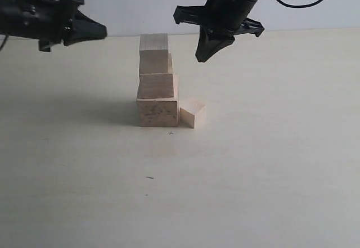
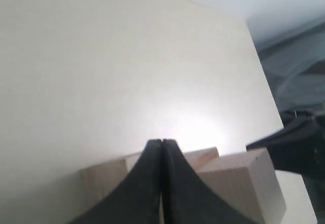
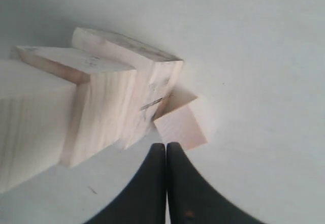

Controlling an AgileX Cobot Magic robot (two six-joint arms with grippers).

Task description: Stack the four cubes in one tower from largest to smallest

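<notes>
My left gripper should move back and my right gripper should pick up the smallest cube [image 1: 192, 113], because the tower [image 1: 156, 82] stands between my left gripper and that cube.
Three pale wooden cubes stand in one tower on the table: the largest cube [image 1: 157, 113] [image 3: 155, 79] at the bottom, a middle cube [image 1: 156, 86] [image 3: 104, 104] on it, and a narrower cube [image 1: 154, 57] [image 3: 30, 127] on top. The smallest cube [image 1: 192, 115] [image 3: 182, 127] sits on the table, against the largest one's right side. My right gripper [image 1: 201, 58] [image 3: 166, 145] hangs shut and empty above and right of the tower. Level with the tower's top and to its left, my left gripper [image 1: 104, 31] [image 2: 161, 141] is shut and empty, with cube faces [image 2: 238, 183] just beyond its tips.
The pale tabletop [image 1: 253, 163] spreads out on all sides of the tower, with a white wall behind its far edge. A small dark mark [image 1: 149, 177] lies on the table in front of the cubes.
</notes>
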